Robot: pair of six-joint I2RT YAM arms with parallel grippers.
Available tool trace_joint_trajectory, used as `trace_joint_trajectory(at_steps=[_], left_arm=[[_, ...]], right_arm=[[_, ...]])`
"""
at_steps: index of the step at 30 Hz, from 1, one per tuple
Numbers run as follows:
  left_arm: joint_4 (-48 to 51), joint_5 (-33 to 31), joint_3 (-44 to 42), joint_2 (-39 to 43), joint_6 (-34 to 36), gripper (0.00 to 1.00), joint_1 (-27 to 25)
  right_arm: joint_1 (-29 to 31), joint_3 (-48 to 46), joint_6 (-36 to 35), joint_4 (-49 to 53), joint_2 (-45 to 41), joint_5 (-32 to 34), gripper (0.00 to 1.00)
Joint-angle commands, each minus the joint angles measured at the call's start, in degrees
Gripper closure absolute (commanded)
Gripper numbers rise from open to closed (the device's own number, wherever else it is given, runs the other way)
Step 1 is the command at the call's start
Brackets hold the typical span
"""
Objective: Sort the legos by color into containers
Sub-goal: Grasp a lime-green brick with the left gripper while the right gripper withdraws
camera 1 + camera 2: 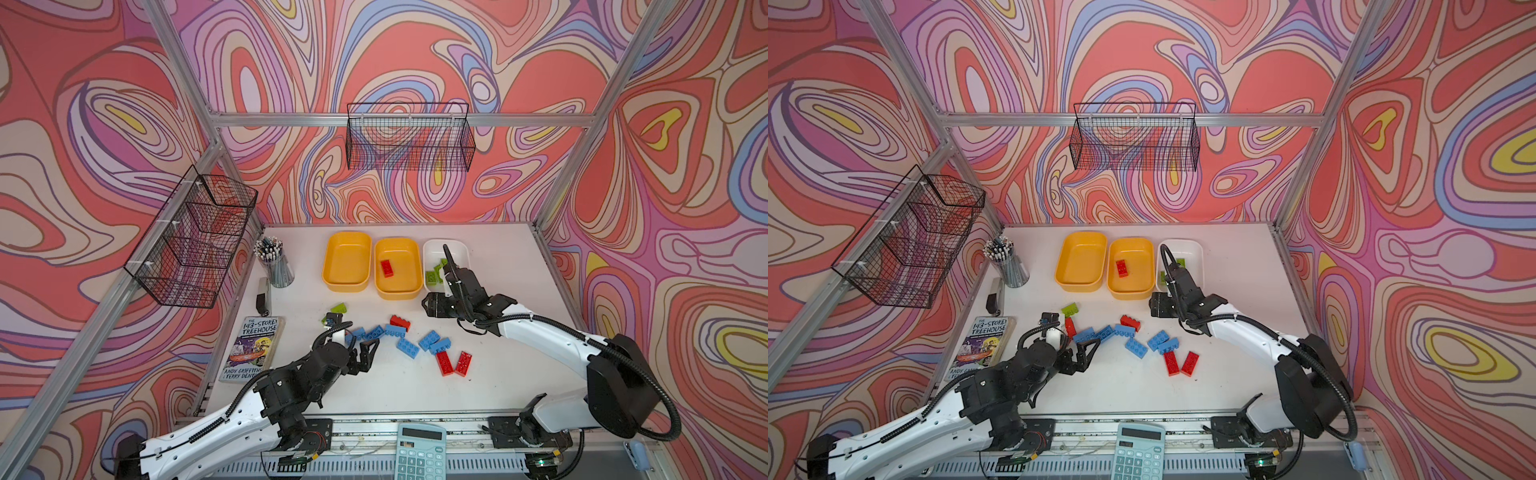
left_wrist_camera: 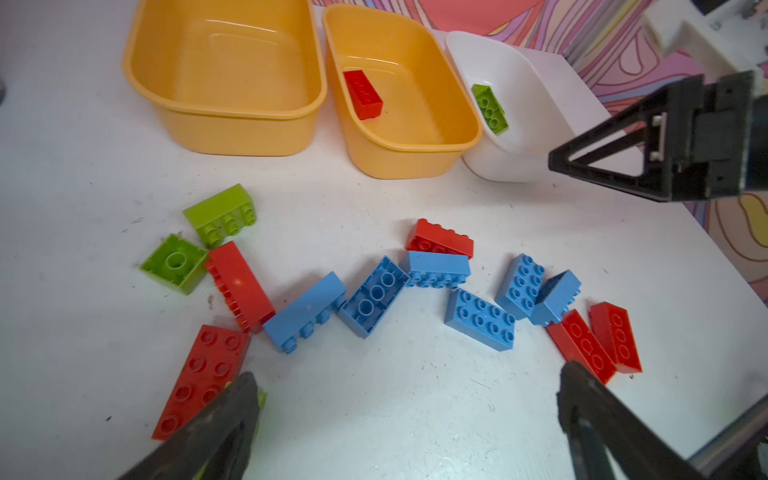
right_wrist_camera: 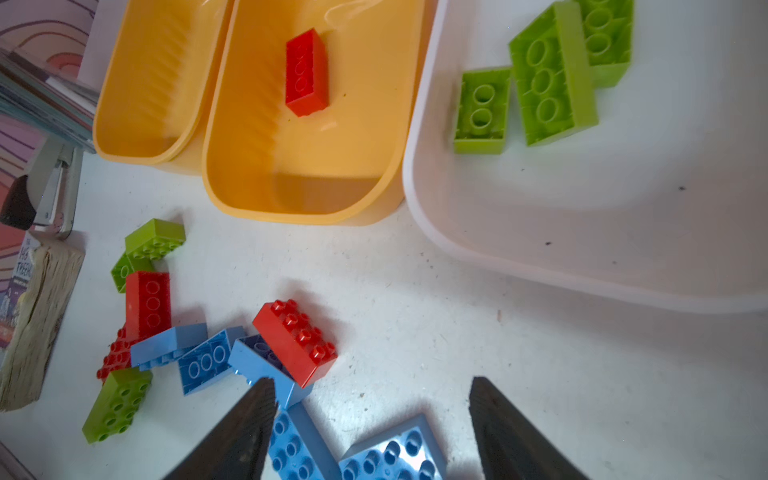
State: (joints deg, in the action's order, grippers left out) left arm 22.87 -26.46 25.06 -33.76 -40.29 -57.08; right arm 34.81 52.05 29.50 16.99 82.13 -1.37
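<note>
The loose green legos [image 2: 175, 264] are far away from my right gripper, so next my left gripper takes the lego [image 1: 339, 308] closest to the empty yellow tray over to the white tray.
Three trays stand in a row at the back: an empty yellow one [image 1: 347, 259], a yellow one [image 1: 411, 282] holding one red lego [image 1: 387, 268], and a white one [image 3: 582, 232] holding green legos [image 3: 548, 79]. Loose blue legos [image 1: 407, 347], red ones [image 1: 453, 363] and green ones [image 1: 338, 308] lie mid-table. My left gripper [image 2: 407, 374] is open high above the table, before the blue legos. My right gripper [image 3: 372, 382] hovers open and empty in front of the white tray, above blue legos [image 3: 390, 453].
A book [image 1: 253, 349], a stapler [image 1: 262, 295] and a cup of pencils [image 1: 274, 264] line the left side. A calculator [image 1: 419, 453] lies at the front edge. Black wire baskets hang on the left wall [image 1: 195, 241] and back wall [image 1: 409, 137].
</note>
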Motion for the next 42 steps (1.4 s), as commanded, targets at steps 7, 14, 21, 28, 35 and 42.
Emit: trace_joint_trajectory(at_steps=[7,14,21,28,35,42], left_arm=[[9.43,1.3,6.41,-9.85,0.32,0.0,15.48],[1.5,11.1,9.65,-22.52,2.21,0.0,28.58],[0.17,11.36,18.79,-37.17,3.3,0.06,30.59],[1.62,12.14,26.09,-47.5,2.8,0.15,33.61],[1.08,14.33,28.33,-53.16,1.3,0.18,36.06],[-0.22,15.28,29.33,-57.06,1.07,0.24,36.76]], right_arm=[[1.04,0.5,1.29,-1.84,-0.46,0.37,0.02],[1.05,-0.85,1.52,0.09,-5.11,3.13,0.02],[1.05,-2.95,1.86,0.24,-7.88,4.57,0.02],[0.99,-3.79,1.22,-0.62,-7.65,4.65,0.02],[0.99,-4.63,1.01,-1.78,-8.21,4.65,0.02],[0.96,-5.62,1.5,-2.16,-7.72,5.49,0.02]])
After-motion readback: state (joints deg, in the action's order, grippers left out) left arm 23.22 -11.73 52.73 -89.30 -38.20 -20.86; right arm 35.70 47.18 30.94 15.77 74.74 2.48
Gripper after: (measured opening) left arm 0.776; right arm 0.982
